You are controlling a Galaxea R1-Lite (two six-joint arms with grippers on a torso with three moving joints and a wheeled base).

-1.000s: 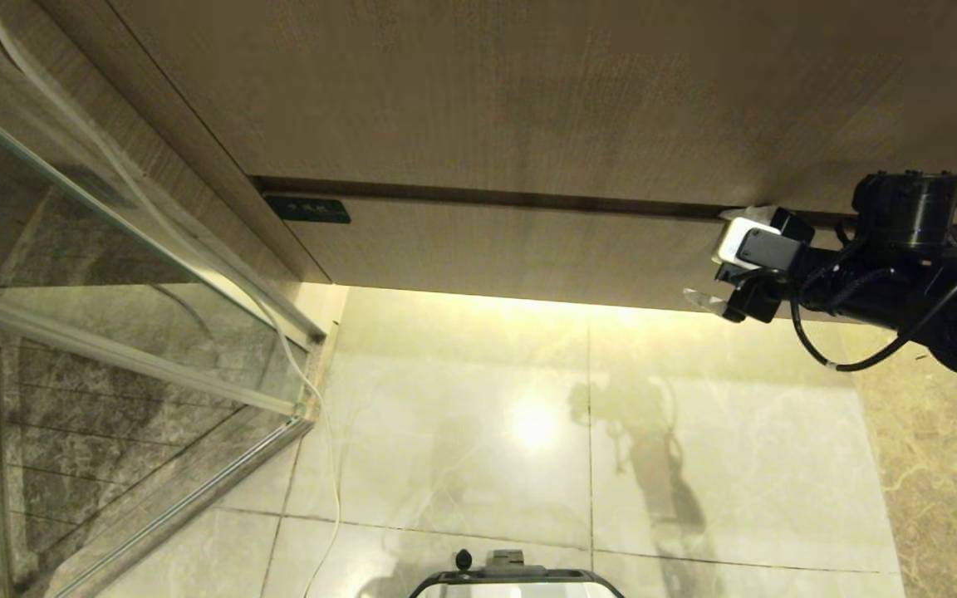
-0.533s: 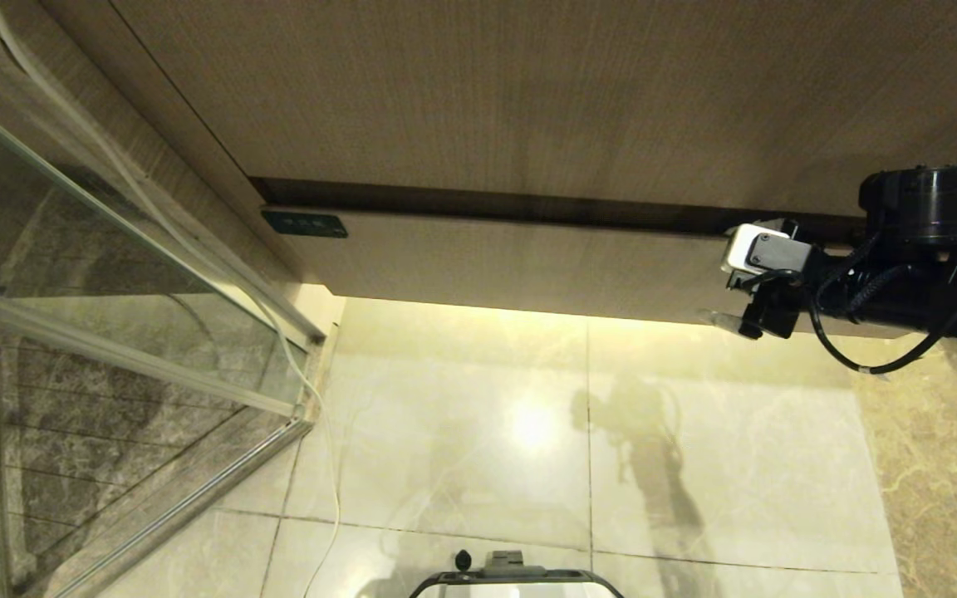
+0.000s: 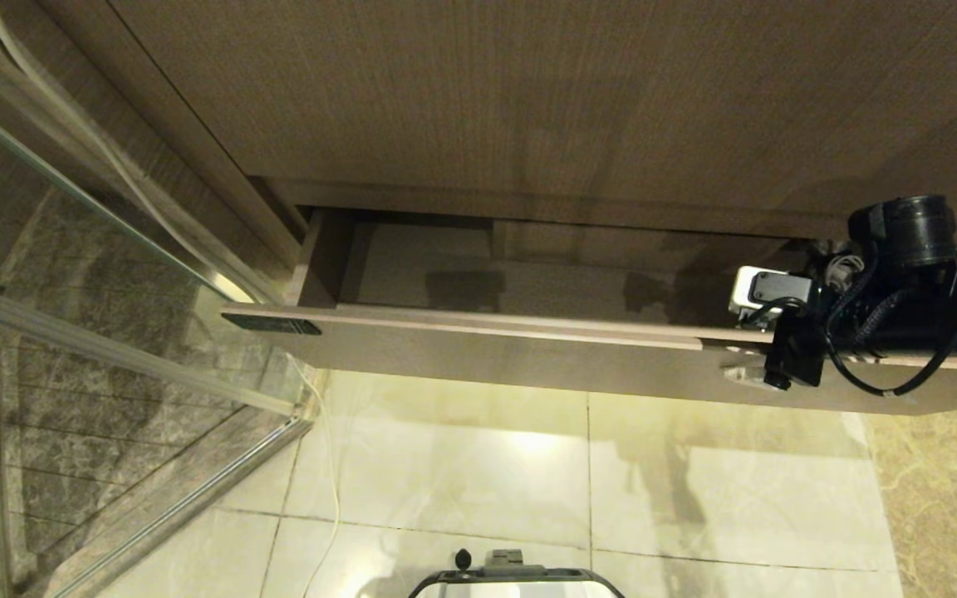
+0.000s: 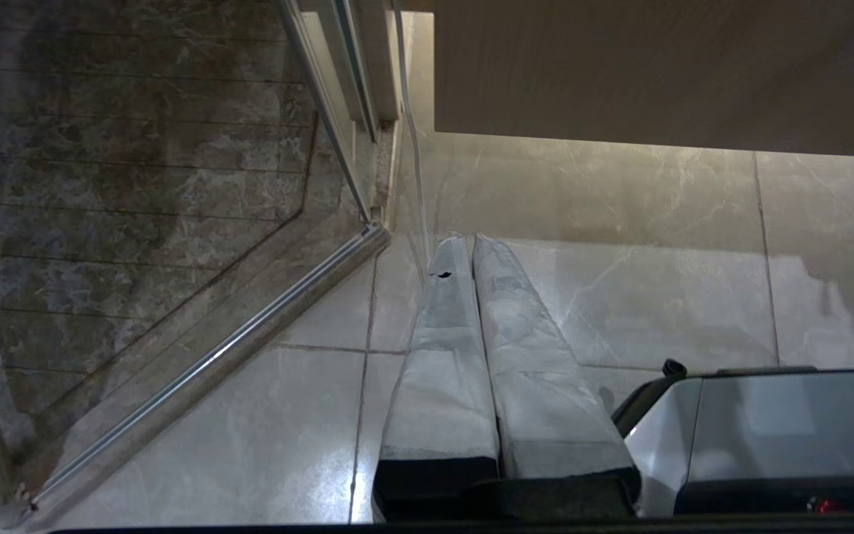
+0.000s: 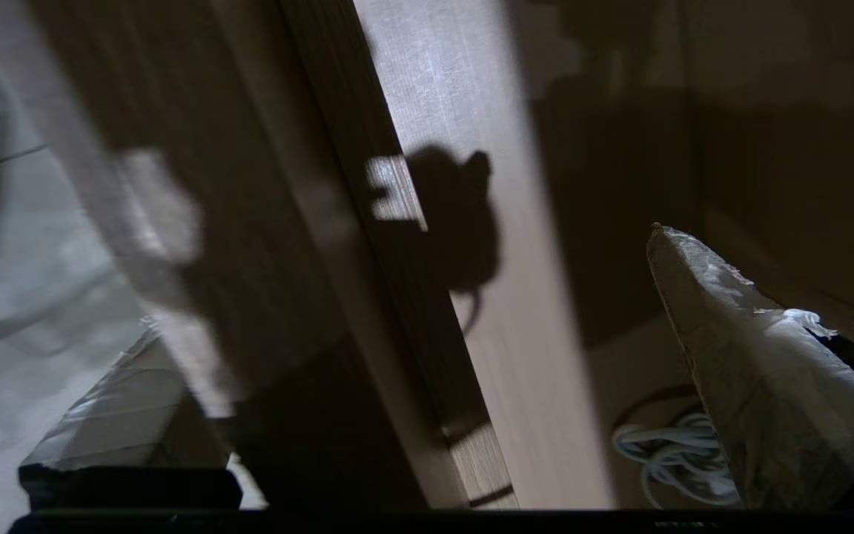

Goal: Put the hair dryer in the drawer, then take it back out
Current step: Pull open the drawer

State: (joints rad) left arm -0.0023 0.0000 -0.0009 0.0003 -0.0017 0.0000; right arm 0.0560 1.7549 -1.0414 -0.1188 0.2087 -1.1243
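The drawer's front board (image 3: 689, 343) has my right gripper's inner finger behind it, so I keep pulling the drawer open until the hair dryer clears the cabinet.
The light-wood drawer (image 3: 520, 355) stands pulled out below the cabinet panel, its inside in shadow. My right gripper (image 3: 746, 353) is at the right part of the drawer front, open, with one finger (image 5: 127, 400) outside the front board (image 5: 323, 245) and the other finger (image 5: 753, 371) inside. Of the hair dryer only its white coiled cord (image 5: 660, 456) shows, lying on the drawer floor by the inner finger; its body is hidden. My left gripper (image 4: 469, 239) hangs parked over the floor, shut and empty.
A glass shower screen with a metal frame (image 3: 121, 274) stands at the left, close to the drawer's left end. A thin white cable (image 3: 331, 473) runs down the tiled floor. The tall wood panel (image 3: 528, 91) is above; my base (image 3: 516, 579) is below.
The drawer was shut a second ago and has slid well out toward me. My right gripper has come back with the drawer front between its fingers.
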